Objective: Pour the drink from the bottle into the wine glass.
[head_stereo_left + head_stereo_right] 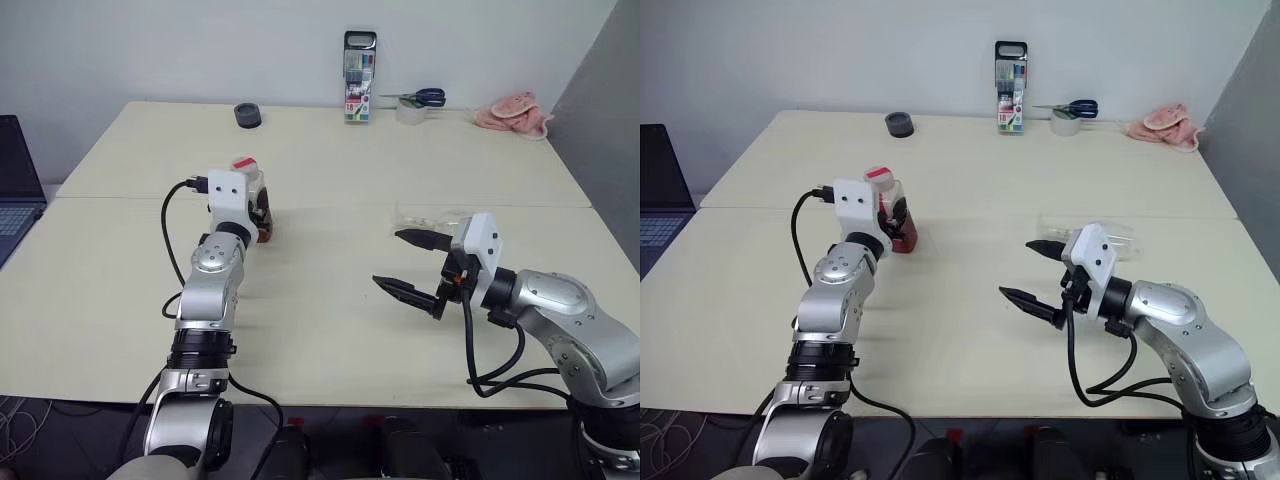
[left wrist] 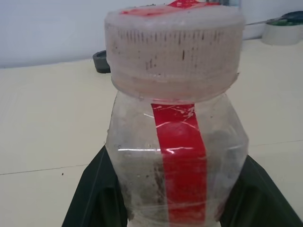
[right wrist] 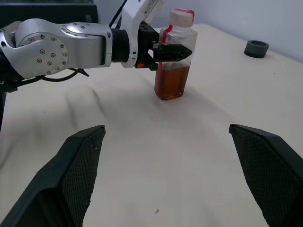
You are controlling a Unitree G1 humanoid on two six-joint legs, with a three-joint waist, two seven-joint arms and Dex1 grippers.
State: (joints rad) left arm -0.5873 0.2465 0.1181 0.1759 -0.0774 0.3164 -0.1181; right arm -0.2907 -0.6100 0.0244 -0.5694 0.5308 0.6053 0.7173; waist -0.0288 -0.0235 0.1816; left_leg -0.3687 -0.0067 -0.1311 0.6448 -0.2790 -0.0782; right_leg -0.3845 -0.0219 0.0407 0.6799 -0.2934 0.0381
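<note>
The cap shuts the bottle far from my right gripper [image 1: 906,236], so my left gripper should carry the bottle across and my right gripper should twist the cap [image 1: 879,174] first.
The bottle [image 3: 174,61] stands upright on the left half of the table [image 1: 330,320], its red-and-white cap on and a red strip down its side. The amber drink [image 3: 171,82] fills its lower part. My left gripper [image 3: 175,51] is shut on the bottle's upper body, with a black finger [image 2: 97,191] on each side. My right gripper [image 1: 388,258] hovers open and empty over the right half, well clear of the bottle. A clear glass thing [image 1: 1110,232], seemingly the wine glass, lies low on the table just behind that gripper, partly hidden by it.
Along the far edge of the table are a black round thing [image 1: 247,114], a tall marker pack [image 1: 359,78], scissors [image 1: 420,97] on a tape roll [image 1: 410,112], and a pink cloth [image 1: 512,112]. A laptop [image 1: 15,190] sits off the table's left side.
</note>
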